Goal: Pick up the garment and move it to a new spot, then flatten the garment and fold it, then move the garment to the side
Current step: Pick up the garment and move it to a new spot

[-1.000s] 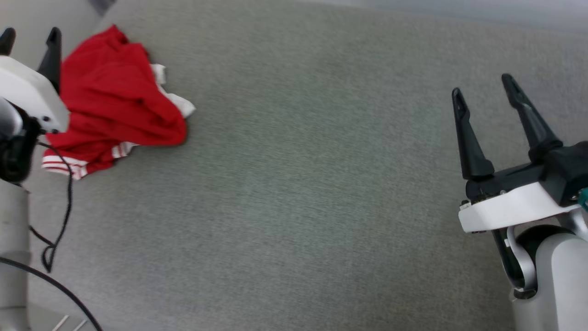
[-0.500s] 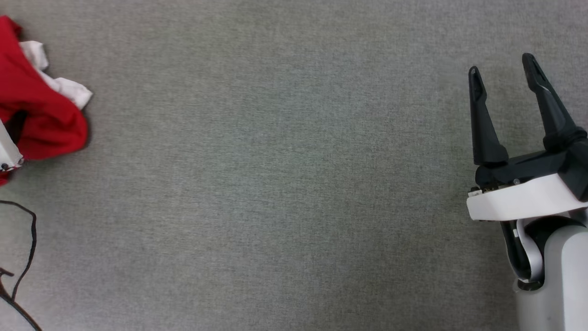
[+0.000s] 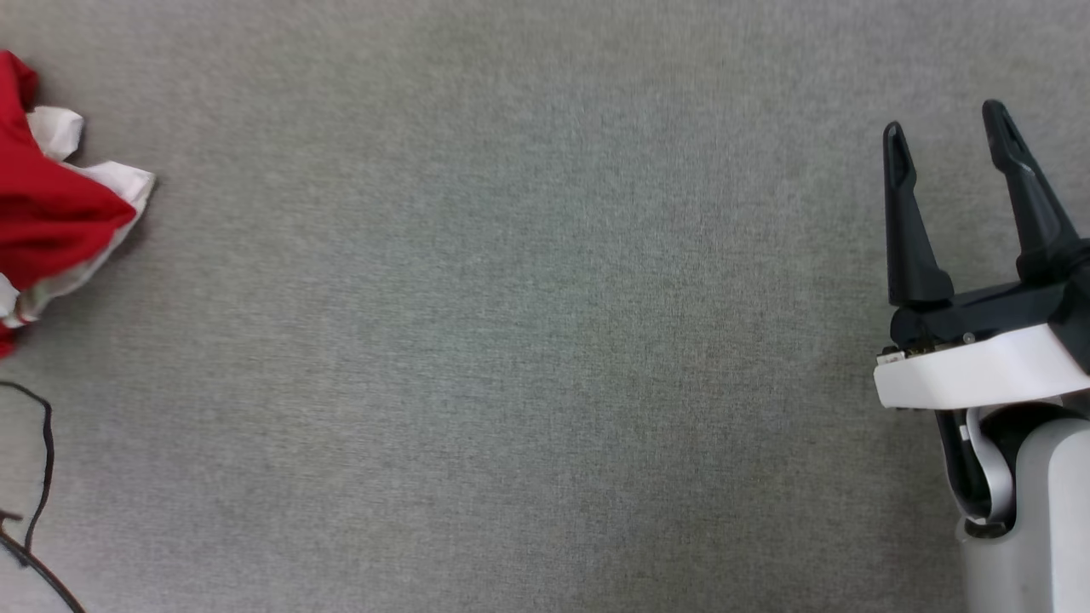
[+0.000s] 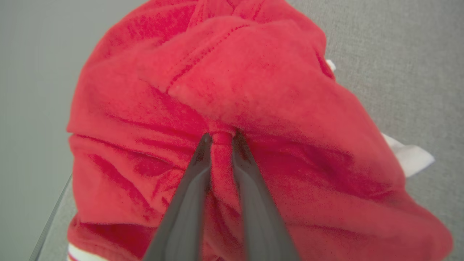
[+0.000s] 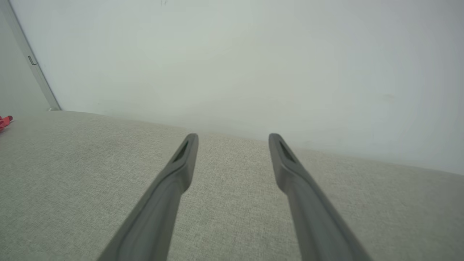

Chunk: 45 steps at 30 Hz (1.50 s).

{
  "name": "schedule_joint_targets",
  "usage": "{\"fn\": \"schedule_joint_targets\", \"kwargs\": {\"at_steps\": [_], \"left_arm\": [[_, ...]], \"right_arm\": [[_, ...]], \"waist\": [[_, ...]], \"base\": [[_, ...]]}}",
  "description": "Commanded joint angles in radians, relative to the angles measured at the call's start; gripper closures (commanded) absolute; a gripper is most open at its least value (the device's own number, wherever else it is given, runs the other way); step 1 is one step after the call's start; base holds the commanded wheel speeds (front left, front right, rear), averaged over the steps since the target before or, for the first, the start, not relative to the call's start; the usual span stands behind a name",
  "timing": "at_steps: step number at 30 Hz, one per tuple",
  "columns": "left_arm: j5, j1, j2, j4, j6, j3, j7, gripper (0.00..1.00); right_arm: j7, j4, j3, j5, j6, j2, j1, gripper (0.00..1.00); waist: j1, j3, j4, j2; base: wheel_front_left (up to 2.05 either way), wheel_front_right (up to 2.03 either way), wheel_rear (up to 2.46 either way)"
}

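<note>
White ends [image 3: 124,182] stick out from under the red folds, so the garment [image 3: 60,209] will open out to a white sleeve on each side when I pull.
The garment [image 3: 47,217], red with white sleeve cloth poking out, lies bunched at the far left edge of the head view on the grey cloth surface. In the left wrist view the garment [image 4: 275,90] is a crumpled red heap, and my left gripper [image 4: 221,137] is shut on a pinched fold of its red fabric. A white sleeve [image 4: 407,154] sticks out at the right of that heap. My right gripper [image 3: 945,128] stands open at the right of the head view, far from the garment, with nothing between its fingers; the right gripper [image 5: 233,139] hovers well above bare cloth.
The grey fabric surface [image 3: 528,340] stretches wide between the garment and my right arm. A black cable [image 3: 38,460] loops at the lower left. A pale wall [image 5: 232,54] rises behind the surface's far edge, with a metal strip [image 5: 32,61] at its left.
The head camera has swung right, so the garment sits at the left edge. The garment's right side has pulled up and shifted, showing more white beneath.
</note>
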Motion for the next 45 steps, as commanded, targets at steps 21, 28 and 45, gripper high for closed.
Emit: {"fn": "schedule_joint_targets", "kwargs": {"at_steps": [21, 28, 45], "left_arm": [[0.098, -0.075, -0.037, -0.062, -0.01, -0.065, -0.453, 1.0], [0.11, 0.002, -0.169, -0.208, 0.002, -0.135, -0.46, 1.0], [0.113, 0.369, -0.455, -0.632, 0.011, -0.447, -0.302, 1.0]], "right_arm": [[-0.03, 0.079, -0.038, 0.085, 0.0, 0.002, 0.155, 0.0], [-0.008, 0.072, -0.031, 0.093, 0.0, 0.002, 0.214, 0.0], [0.021, 0.035, -0.01, 0.13, 0.0, 0.002, 0.271, 0.0]], "waist": [[-0.0001, -0.401, -0.018, 0.0], [-0.0001, -0.493, -0.088, 0.0], [-0.0001, -0.392, -0.267, 0.0]], "base": [[0.0, 0.0, 0.0], [0.0, 0.0, 0.0], [0.0, 0.0, 0.0]]}}
